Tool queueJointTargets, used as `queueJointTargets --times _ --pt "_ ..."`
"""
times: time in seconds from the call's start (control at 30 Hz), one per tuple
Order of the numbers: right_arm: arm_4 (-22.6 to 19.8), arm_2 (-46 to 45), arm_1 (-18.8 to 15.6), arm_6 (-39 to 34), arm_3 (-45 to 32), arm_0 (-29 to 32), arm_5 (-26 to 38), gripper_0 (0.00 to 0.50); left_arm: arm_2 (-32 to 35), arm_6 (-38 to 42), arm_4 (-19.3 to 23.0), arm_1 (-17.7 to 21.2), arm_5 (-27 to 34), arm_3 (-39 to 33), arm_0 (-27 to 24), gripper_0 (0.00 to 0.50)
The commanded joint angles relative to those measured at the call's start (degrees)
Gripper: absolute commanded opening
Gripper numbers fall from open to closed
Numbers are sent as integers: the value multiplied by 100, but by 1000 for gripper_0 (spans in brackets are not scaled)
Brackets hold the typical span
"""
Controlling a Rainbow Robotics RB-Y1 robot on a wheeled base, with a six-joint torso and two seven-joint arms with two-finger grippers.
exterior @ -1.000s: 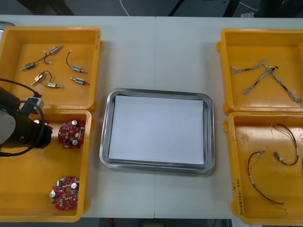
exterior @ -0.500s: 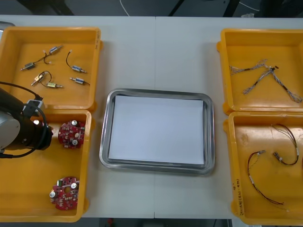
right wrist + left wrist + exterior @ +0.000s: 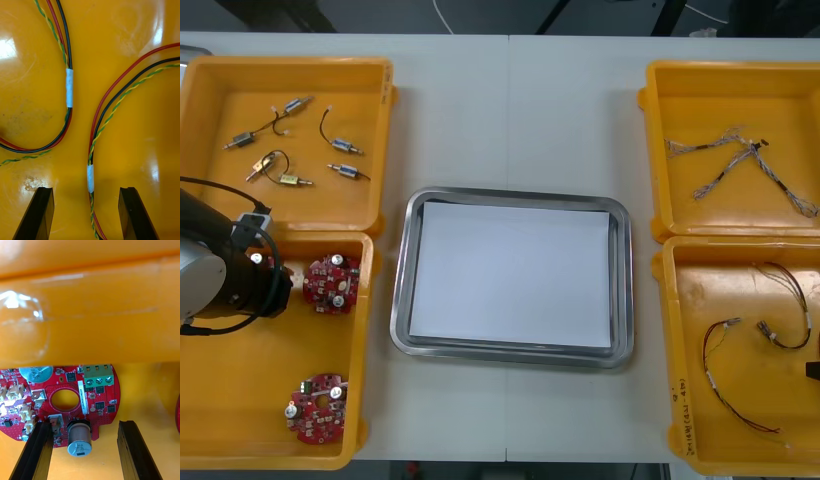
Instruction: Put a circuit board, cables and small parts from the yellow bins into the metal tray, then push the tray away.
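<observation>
The red and yellow cable will hold its curve when I lift it, because the red and black wires arc smoothly past the piece of white tape.
My left gripper stands open low over a round red circuit board, whose grey capacitor lies between the fingers. In the front view that board lies in the near left yellow bin, mostly hidden under the end of my left arm. My right gripper is open, close above the near right bin's floor. A red and yellow cable with a white tape band runs between its fingers. A black part of the right gripper shows at the front view's right edge. The metal tray is white inside.
A second red board lies nearer in the same left bin. Small metal parts sit in the far left bin, twisted blue and white cables in the far right bin. More red and yellow cables lie in the near right bin.
My left arm has shifted slightly beside the upper board. A black part of the right gripper has come into the front view at its right edge.
</observation>
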Motion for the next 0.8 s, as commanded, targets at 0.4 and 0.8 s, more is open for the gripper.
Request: queueJointTargets --times 0.4,0.8 --pt "-248 182 -208 269 304 127 -229 500 -71 45 10 -66 -70 11 139 0" --pt "-222 322 -208 278 357 110 -396 500 192 45 133 4 483 -429 139 0"
